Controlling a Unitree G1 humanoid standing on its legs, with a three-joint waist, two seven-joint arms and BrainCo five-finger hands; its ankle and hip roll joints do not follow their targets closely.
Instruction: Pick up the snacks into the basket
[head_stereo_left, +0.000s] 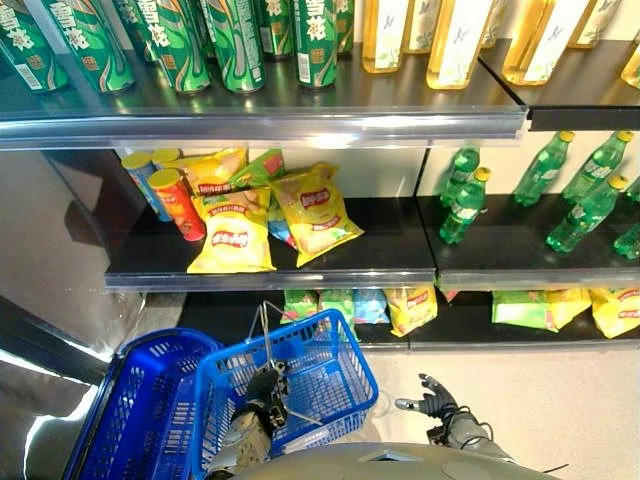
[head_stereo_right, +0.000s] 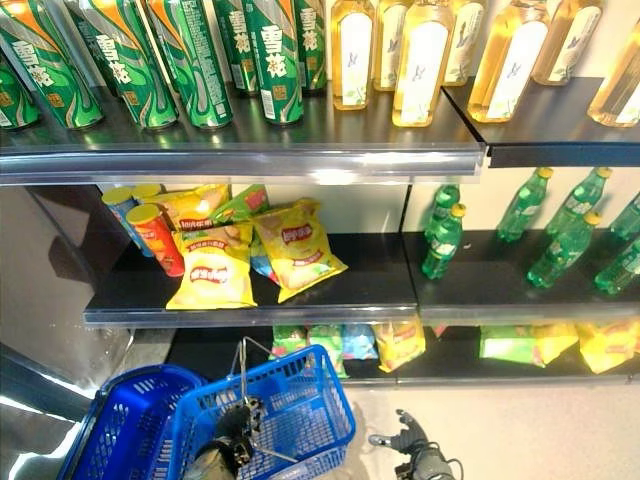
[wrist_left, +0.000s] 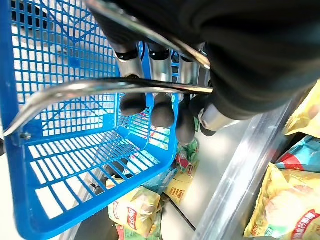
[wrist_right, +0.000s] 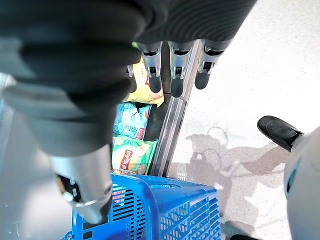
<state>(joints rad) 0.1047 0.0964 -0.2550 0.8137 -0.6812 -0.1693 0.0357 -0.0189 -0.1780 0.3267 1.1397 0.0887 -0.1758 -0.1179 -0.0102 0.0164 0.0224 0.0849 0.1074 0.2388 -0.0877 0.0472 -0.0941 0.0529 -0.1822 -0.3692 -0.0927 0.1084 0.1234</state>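
I see a blue edge sticking out beside the leaning yellow chip bag, so I should expect a blue chip bag hidden behind it.
My left hand is shut on the metal wire handle of a light blue mesh basket, which hangs low in front of the shelves with nothing visible inside. Yellow chip bags lie in a heap on the middle shelf, one leaning to the right of the rest. Chip cans stand tilted at the heap's left. My right hand is open low at the right, fingers straight, holding nothing and well below the snacks.
A darker blue basket sits left of the held one. More snack bags fill the bottom shelf. Green bottles stand on the middle shelf's right half. Green cans and yellow bottles line the top shelf.
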